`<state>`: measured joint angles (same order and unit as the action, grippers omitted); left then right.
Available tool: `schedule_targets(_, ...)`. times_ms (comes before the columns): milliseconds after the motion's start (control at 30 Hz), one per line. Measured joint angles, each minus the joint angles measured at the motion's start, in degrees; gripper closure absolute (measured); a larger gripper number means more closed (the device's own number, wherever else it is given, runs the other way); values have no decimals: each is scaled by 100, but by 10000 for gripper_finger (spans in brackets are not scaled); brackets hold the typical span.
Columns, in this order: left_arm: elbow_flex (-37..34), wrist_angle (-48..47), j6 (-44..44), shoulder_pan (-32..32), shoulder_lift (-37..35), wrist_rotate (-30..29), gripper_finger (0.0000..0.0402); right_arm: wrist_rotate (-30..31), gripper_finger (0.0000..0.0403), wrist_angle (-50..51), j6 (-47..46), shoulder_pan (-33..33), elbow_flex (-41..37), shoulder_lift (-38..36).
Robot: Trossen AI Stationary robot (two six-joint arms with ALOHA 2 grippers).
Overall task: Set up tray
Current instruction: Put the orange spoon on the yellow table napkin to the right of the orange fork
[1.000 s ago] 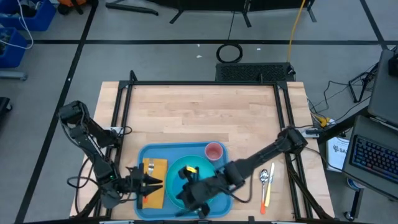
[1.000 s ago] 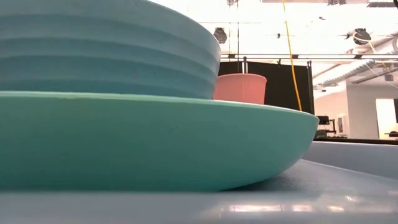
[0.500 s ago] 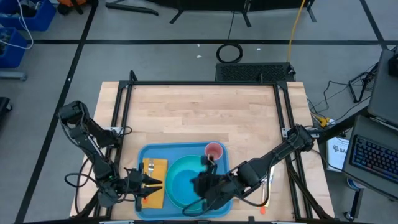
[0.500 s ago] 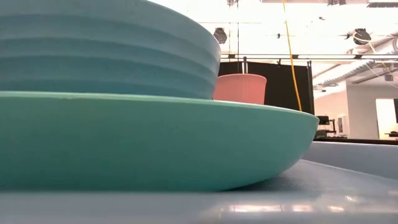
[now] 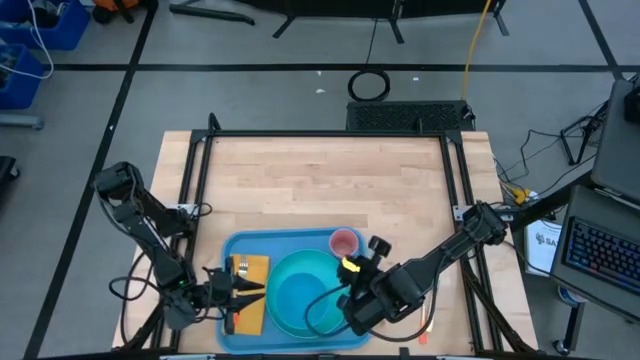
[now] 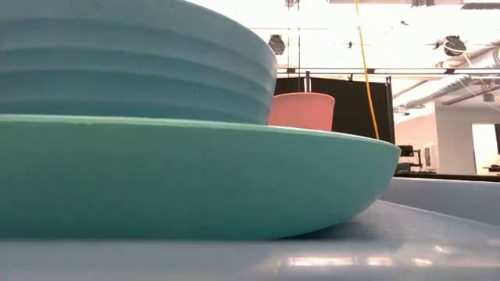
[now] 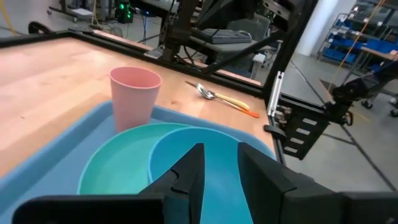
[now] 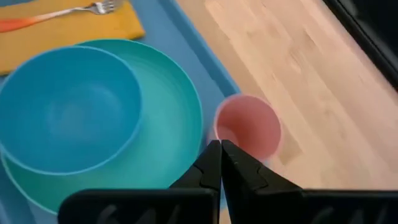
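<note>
I should keep my right gripper moving until it opens above the spoon's head (image 7: 205, 92), as the fork is on the yellow napkin (image 8: 102, 7), the spoon still outside the tray.
The blue tray (image 5: 290, 240) lies at the table's near edge. On it a teal plate (image 8: 168, 124) carries a blue bowl (image 8: 68, 106). A pink cup (image 5: 345, 241) stands upright in the tray's far right corner. A yellow napkin (image 5: 250, 305) with a fork (image 8: 56, 17) on it lies at the tray's left. My right gripper (image 8: 221, 146) hangs shut above the tray's right side, between plate and cup, touching nothing. My left gripper (image 7: 217, 152) stands open over the napkin, pointing across the tray toward the bowl, nothing between its fingers.
A spoon (image 7: 208, 93) and an orange-handled utensil (image 7: 239, 107) lie on the wood right of the tray, partly under my right arm in the high view. The far half of the table (image 5: 320, 180) is bare wood inside a black frame.
My right gripper has drawn back from over the bowl toward the tray's right edge and the pink cup, rolling its wrist as it went; it stays shut. Bowl, plate and cup have not moved.
</note>
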<state>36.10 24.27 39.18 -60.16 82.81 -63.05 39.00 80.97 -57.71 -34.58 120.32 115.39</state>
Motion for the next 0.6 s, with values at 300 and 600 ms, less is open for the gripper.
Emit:
schedule_targets(300, 0, 2, -513, 266, 0, 92, 302, -413, 402, 902, -1785, -37, -845, 7)
schedule_targets(600, 0, 9, -841, 601, 0, 391, 302, -1840, 402, 912, -2948, -31, -2369, 18)
